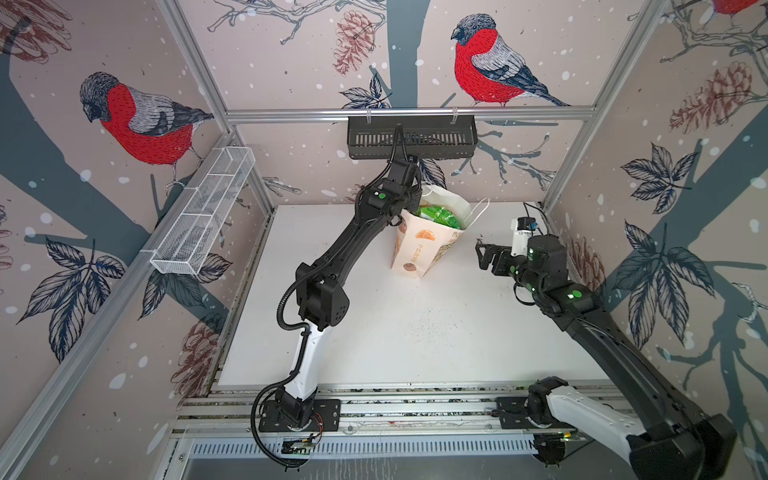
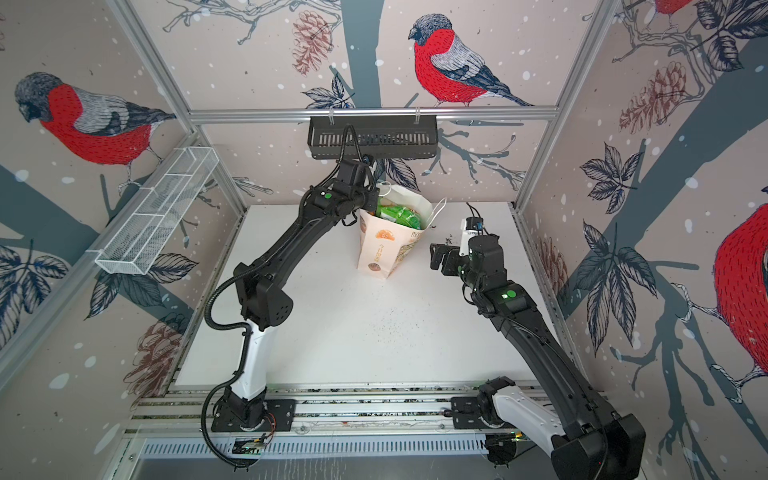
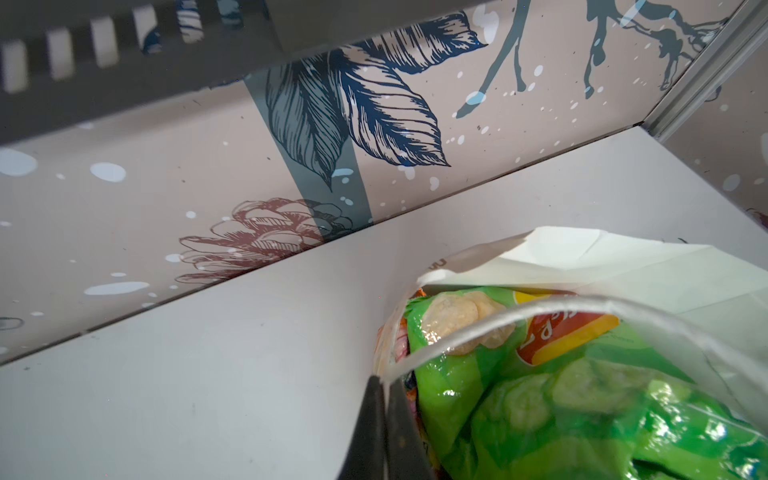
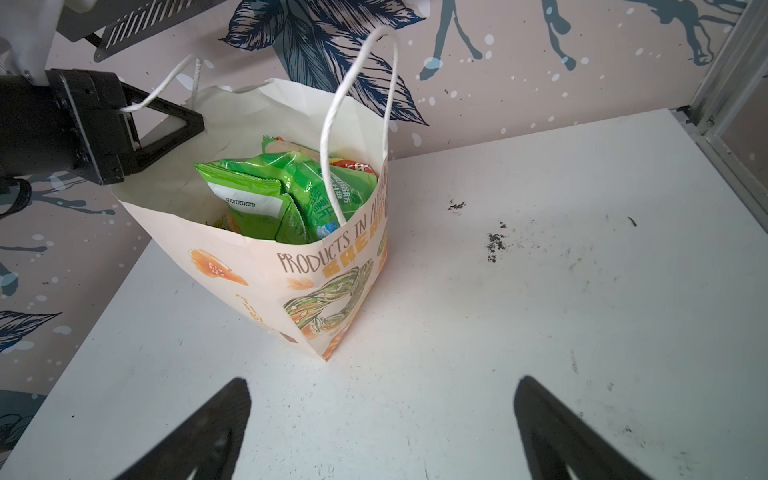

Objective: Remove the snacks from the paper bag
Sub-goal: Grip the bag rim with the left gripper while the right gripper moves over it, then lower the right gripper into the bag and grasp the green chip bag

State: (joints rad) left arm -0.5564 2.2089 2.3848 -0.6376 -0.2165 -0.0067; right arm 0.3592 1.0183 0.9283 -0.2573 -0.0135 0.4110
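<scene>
Next, my left gripper tips the bag's opening (image 1: 442, 209) toward my right gripper first, because the paper bag's side (image 1: 442, 246) is between the green packet and my right gripper.
The cream paper bag (image 1: 415, 253) (image 2: 382, 249) (image 4: 257, 274) stands upright at the back middle of the white table. The snacks sit inside it; a large green packet (image 1: 440, 216) (image 3: 540, 395) (image 4: 291, 187) lies on top, with orange and red edges beneath. My left gripper (image 3: 386, 380) is at the bag's far-left rim, shut on a white cord handle (image 3: 478, 328). To the right of the bag my right gripper (image 1: 482, 253) (image 2: 434, 255) (image 4: 382, 399) hangs open and empty, pointing at it from a short gap.
A black slotted basket (image 1: 411, 141) hangs on the back wall just above my left wrist. A white mesh basket (image 1: 203, 212) hangs on the left wall. The bag's other cord handle (image 4: 357, 104) stands up. Dark crumbs (image 4: 494, 241) dot the table (image 1: 374, 332).
</scene>
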